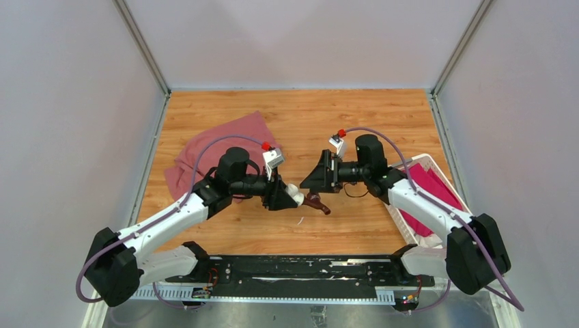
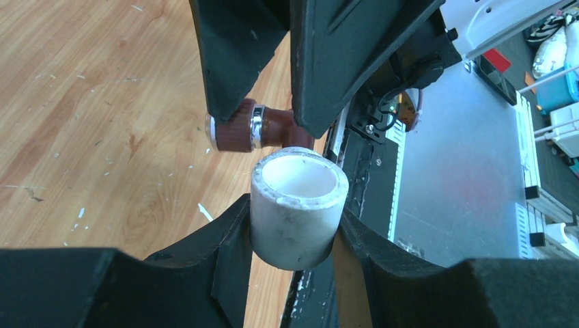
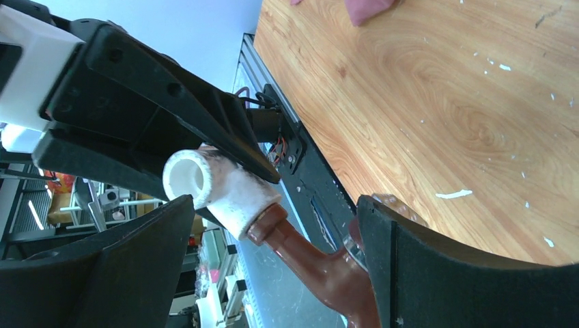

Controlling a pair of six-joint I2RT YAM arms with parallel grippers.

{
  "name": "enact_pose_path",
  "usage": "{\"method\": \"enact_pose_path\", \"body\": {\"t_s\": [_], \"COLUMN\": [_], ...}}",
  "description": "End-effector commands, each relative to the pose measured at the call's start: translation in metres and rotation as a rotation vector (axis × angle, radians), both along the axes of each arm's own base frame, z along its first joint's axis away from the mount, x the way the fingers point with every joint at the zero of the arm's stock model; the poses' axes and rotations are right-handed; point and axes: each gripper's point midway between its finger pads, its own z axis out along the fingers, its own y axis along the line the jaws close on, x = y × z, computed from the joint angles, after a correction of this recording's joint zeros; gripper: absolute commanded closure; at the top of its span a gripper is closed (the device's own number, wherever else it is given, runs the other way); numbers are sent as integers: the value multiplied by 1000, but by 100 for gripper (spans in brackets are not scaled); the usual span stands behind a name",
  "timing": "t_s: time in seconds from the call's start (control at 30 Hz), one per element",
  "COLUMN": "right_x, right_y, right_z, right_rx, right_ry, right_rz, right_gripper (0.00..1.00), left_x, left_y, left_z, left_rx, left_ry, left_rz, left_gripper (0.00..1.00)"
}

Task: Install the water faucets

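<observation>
The tap lies at a slant across my right gripper and the silvery ring (image 3: 353, 251) is against one finger, so I should move back and grab the tap from its spout end (image 1: 326, 210).
My left gripper (image 1: 285, 197) is shut on the small white pipe fitting (image 2: 297, 205), its fingers (image 2: 225, 253) pressing both sides. The fitting is held above the wooden table. The dark reddish-brown tap (image 3: 328, 273) has its collar seated in the fitting's (image 3: 225, 191) end and hangs off it down to the right (image 1: 317, 203). A silvery ring shows on the tap (image 2: 256, 126). My right gripper (image 3: 273, 273) is open around the tap. The tap lies at a slant across its fingers (image 3: 464, 273), with the silvery ring against one of them.
A pink-red cloth (image 1: 218, 147) lies on the table behind the left arm. A white slatted basket (image 1: 427, 160) with a red cloth inside stands at the right edge. A black rail (image 1: 293, 270) runs along the near edge. Grey walls enclose the table.
</observation>
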Motion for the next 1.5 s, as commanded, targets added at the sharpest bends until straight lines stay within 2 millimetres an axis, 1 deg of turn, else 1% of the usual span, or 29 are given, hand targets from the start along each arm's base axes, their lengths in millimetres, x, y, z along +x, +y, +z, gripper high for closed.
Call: {"method": "enact_pose_path", "body": {"t_s": [0.0, 0.1, 0.17, 0.23, 0.33, 0.4, 0.47, 0.6, 0.63, 0.77, 0.9, 0.97, 1.23, 1.33, 1.47], "right_x": [-6, -8, -7, -3, -1, -3, -7, -13, -12, -12, -14, -12, 2, 1, -5], "right_y": [-1, -2, -5, -12, -23, -27, -29, -29, -29, -25, -20, -20, -19, -21, -29], "right_z": [-13, -12, -6, 4, 9, 10, 6, -2, -1, 11, 31, 33, 39, 42, 40], "right_rx": [-10, -4, -1, -5, -29, -31, -34, -6, 6, 96, 228, 240, 248, 252, 216], "right_ry": [4, 5, -20, -55, -98, -125, -136, -156, -158, -175, -189, -186, -196, -232, -302], "right_rz": [25, 27, 12, -21, -62, -66, -58, -51, -57, -70, -76, -85, -148, -157, -175], "right_gripper": [7, 8, 8, 8, 7, 7, 6, 5, 4, 4, 3, 3, 2, 3, 3], "left_x": [2, 2, 2, 2, 3, 3, 2, 6, 7, 9, 10, 9, 9, 12, 16], "left_y": [-2, -2, -2, -2, -3, -4, -5, -7, -8, -9, -9, -9, -9, -8, -8], "left_z": [26, 26, 25, 25, 26, 29, 34, 49, 52, 65, 73, 77, 78, 77, 76], "left_rx": [-60, -60, -58, -58, -64, -78, -98, -169, -183, -226, -258, -278, -287, -285, -290], "left_ry": [-79, -77, -74, -74, -76, -81, -73, -36, -24, -7, 3, 8, 16, 30, 77], "left_rz": [-17, -19, -17, -16, -17, -17, -15, 0, 7, 12, 23, 14, 21, 37, 61], "left_gripper": [100, 100, 100, 100, 100, 100, 100, 100, 100, 100, 100, 100, 100, 100, 100]}}
